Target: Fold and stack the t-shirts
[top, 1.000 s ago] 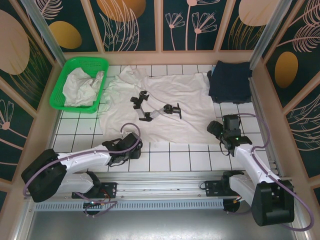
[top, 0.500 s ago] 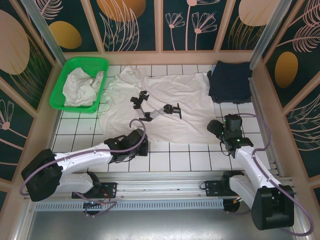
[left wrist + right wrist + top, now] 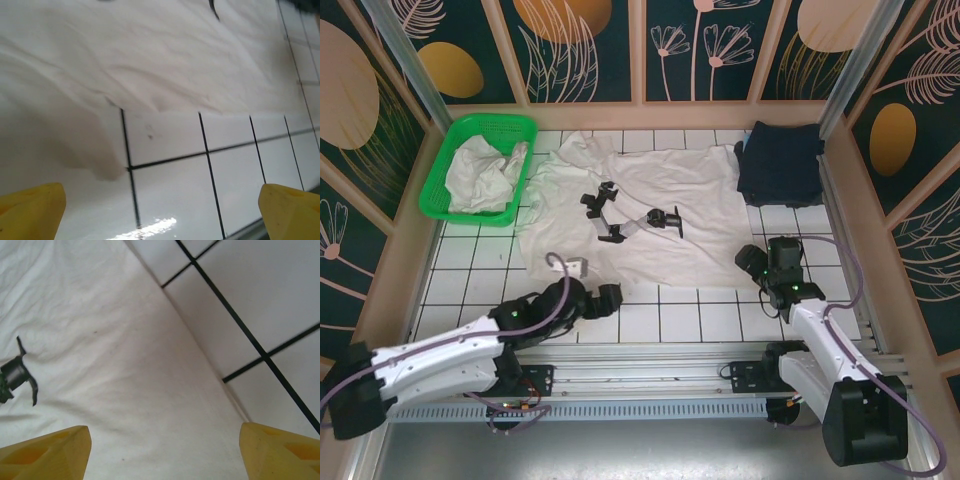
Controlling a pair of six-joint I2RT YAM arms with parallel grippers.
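Note:
The t-shirt's near edge (image 3: pixel 670 284) is limp and rippled. The off-white t-shirt (image 3: pixel 650 258) will fold over and cover part of the black print when I carry that edge.
An off-white t-shirt (image 3: pixel 660 230) with a black print (image 3: pixel 630 215) lies spread flat on the tiled table. A dark navy t-shirt (image 3: pixel 780 160) lies folded at the back right. My left gripper (image 3: pixel 603 297) is open just in front of the white shirt's near hem (image 3: pixel 150 65). Its yellow fingertips (image 3: pixel 32 210) stand wide apart over bare tile, holding nothing (image 3: pixel 162 215). My right gripper (image 3: pixel 752 262) is open at the shirt's near right corner. In the right wrist view its jaws (image 3: pixel 162 455) hover over the white cloth (image 3: pixel 100 365) with nothing pinched.
A green mesh basket (image 3: pixel 445 175) at the back left holds more crumpled white t-shirts (image 3: pixel 485 170). Low wooden walls (image 3: pixel 850 230) ring the table. Bare white tiles (image 3: pixel 670 320) run along the near edge in front of the shirt.
My left gripper has opened wide and its arm has swung higher toward the near edge. The right gripper has shifted slightly nearer. The shirt lies as before, except that part of its near hem now reaches further onto the near tiles.

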